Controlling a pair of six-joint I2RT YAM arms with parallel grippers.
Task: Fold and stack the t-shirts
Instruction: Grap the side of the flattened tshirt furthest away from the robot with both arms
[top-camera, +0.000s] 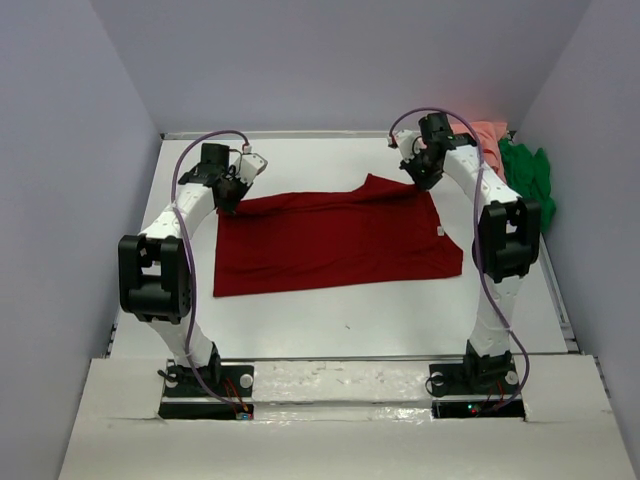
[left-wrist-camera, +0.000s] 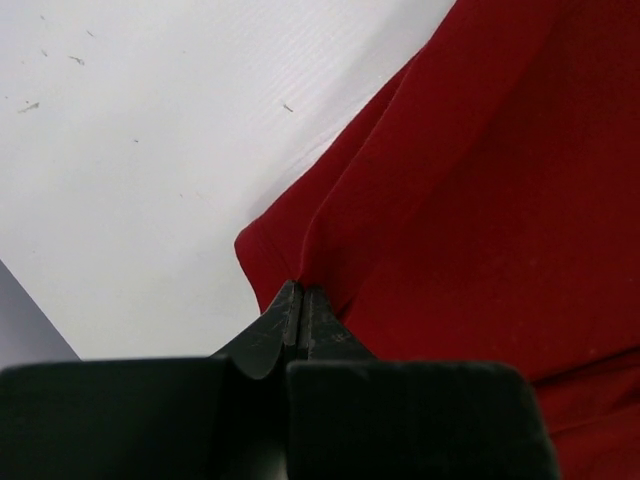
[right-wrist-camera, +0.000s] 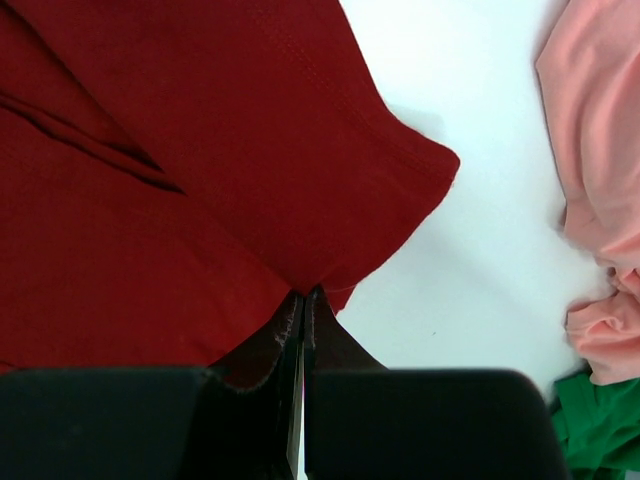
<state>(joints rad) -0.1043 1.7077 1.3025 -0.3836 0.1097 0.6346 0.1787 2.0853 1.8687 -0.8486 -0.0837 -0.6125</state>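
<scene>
I can see the dark red t-shirt's body (top-camera: 335, 245) flat under its far edge (top-camera: 396, 191), so my right gripper should go on lowering that edge until it rests there, before it releases.
The dark red t-shirt (top-camera: 335, 240) lies spread across the middle of the table. My left gripper (top-camera: 230, 196) is shut on its far left corner; the left wrist view shows the fingertips (left-wrist-camera: 300, 297) pinching a fold of red cloth (left-wrist-camera: 470, 200). My right gripper (top-camera: 428, 178) is shut on the shirt's far right edge near a sleeve (right-wrist-camera: 400, 170), with red cloth (right-wrist-camera: 150, 200) pinched at its tips (right-wrist-camera: 303, 297). The salmon pink t-shirt (top-camera: 490, 140) and the bright green t-shirt (top-camera: 530, 180) lie bunched at the far right corner.
The pink shirt (right-wrist-camera: 600, 150) and green shirt (right-wrist-camera: 600, 425) lie close to the right of my right gripper. Grey walls enclose the white table (top-camera: 330, 310) on the left, far and right sides.
</scene>
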